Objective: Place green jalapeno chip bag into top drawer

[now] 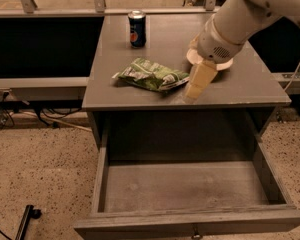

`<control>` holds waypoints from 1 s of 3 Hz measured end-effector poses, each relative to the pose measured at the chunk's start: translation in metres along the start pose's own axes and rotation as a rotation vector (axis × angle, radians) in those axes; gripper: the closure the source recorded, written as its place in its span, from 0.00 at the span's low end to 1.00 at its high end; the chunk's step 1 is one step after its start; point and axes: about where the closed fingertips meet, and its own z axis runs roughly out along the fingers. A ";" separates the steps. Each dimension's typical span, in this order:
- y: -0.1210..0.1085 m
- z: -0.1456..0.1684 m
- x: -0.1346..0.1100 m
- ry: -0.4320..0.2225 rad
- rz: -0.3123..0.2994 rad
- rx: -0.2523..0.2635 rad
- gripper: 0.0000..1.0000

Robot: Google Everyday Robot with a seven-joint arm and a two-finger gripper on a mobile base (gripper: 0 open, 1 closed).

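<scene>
My gripper will lift the green jalapeno chip bag by its end, and the bag will stay stretched out sideways, since it has a raised, puffed middle.
The green jalapeno chip bag lies flat and crinkled on the grey table top, near its front edge and left of centre. My gripper hangs down from the white arm at the upper right, just right of the bag's right end and close above the table's front edge. It holds nothing that I can see. The top drawer is pulled wide open below the table top, and its bottom is bare.
A blue soda can stands at the back of the table. A white bowl is mostly hidden behind my arm. A dark shelf runs along the left, and a speckled floor lies below.
</scene>
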 end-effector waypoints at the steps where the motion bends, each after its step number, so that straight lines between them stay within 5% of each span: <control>1: -0.005 0.037 -0.033 -0.134 -0.017 -0.038 0.00; 3: 0.001 0.088 -0.062 -0.250 -0.048 -0.061 0.41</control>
